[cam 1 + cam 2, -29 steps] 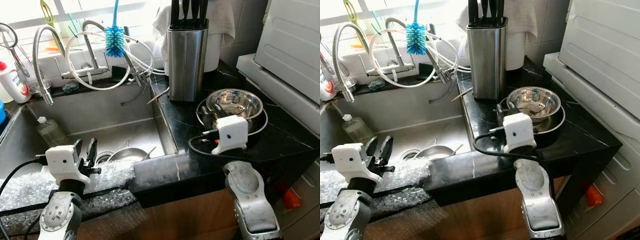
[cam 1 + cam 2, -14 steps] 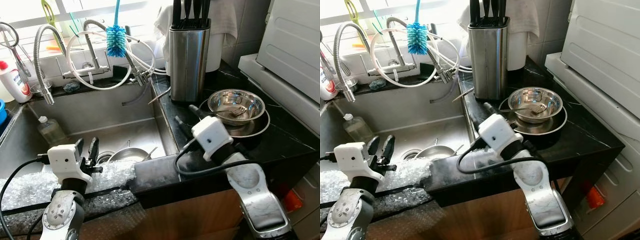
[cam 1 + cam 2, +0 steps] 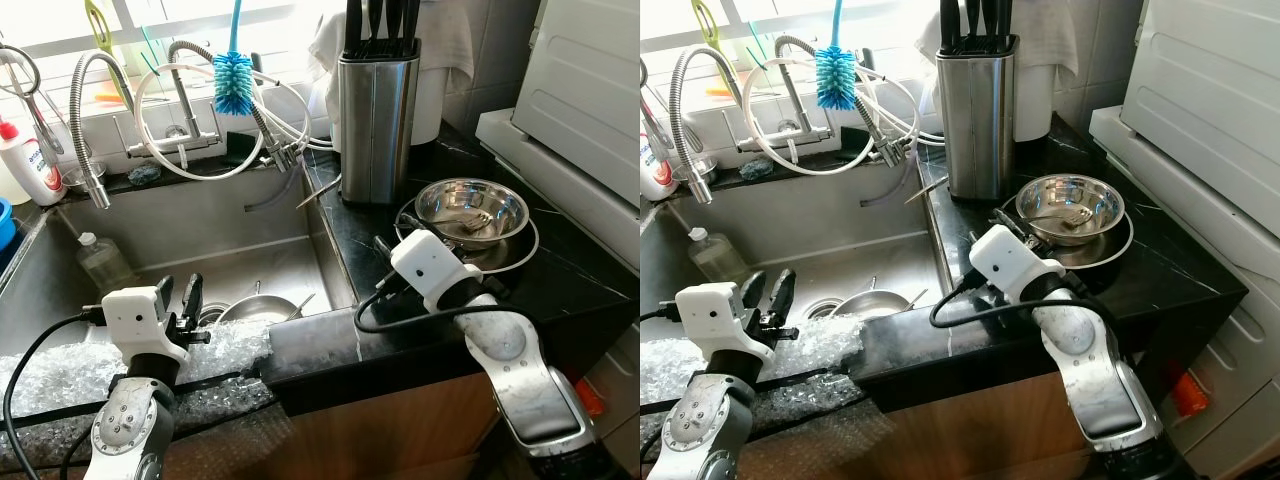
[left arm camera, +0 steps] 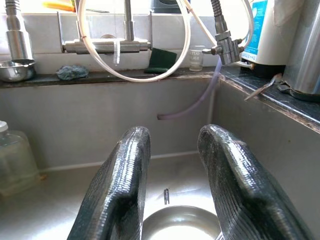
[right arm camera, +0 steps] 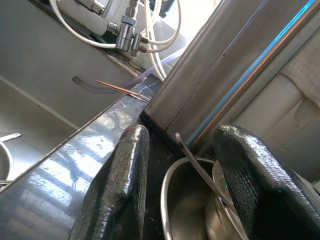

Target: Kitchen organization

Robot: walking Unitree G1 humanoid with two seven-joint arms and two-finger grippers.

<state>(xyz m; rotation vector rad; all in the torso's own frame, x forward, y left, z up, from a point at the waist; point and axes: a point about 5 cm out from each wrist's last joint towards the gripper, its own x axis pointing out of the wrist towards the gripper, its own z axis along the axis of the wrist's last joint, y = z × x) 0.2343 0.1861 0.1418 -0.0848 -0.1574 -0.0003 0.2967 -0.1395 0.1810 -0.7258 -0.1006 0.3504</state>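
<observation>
I expect the fork (image 3: 478, 222) to come free when I lift, because the thin metal handle (image 5: 201, 171) sticks out past the steel bowl's rim. The bowl will stay in place, empty.
A steel bowl (image 3: 470, 207) holding a fork (image 3: 468, 221) rests on a steel plate (image 3: 521, 249) on the black counter (image 3: 560, 290). My right gripper (image 3: 392, 252) hovers low over the counter at the plate's left rim. It is open, and in the right wrist view (image 5: 182, 137) the plate's rim and a thin metal handle (image 5: 200, 172) lie between its fingers. Ahead of it stands the steel knife block (image 3: 377, 110). My left gripper (image 3: 178, 300) is open over the sink's front edge, above a steel bowl (image 4: 175, 225) in the basin.
Faucets (image 3: 85, 120), white hoses (image 3: 150, 130) and a blue brush (image 3: 232, 85) crowd the back of the sink (image 3: 180, 215). A plastic bottle (image 3: 98, 262) stands in the basin. Bubble wrap (image 3: 60, 375) covers the front edge. A white appliance (image 3: 590, 90) borders the counter on the right.
My right wrist has swung left off the bowl and now points towards the knife block at the plate's left rim. The left arm has barely moved.
</observation>
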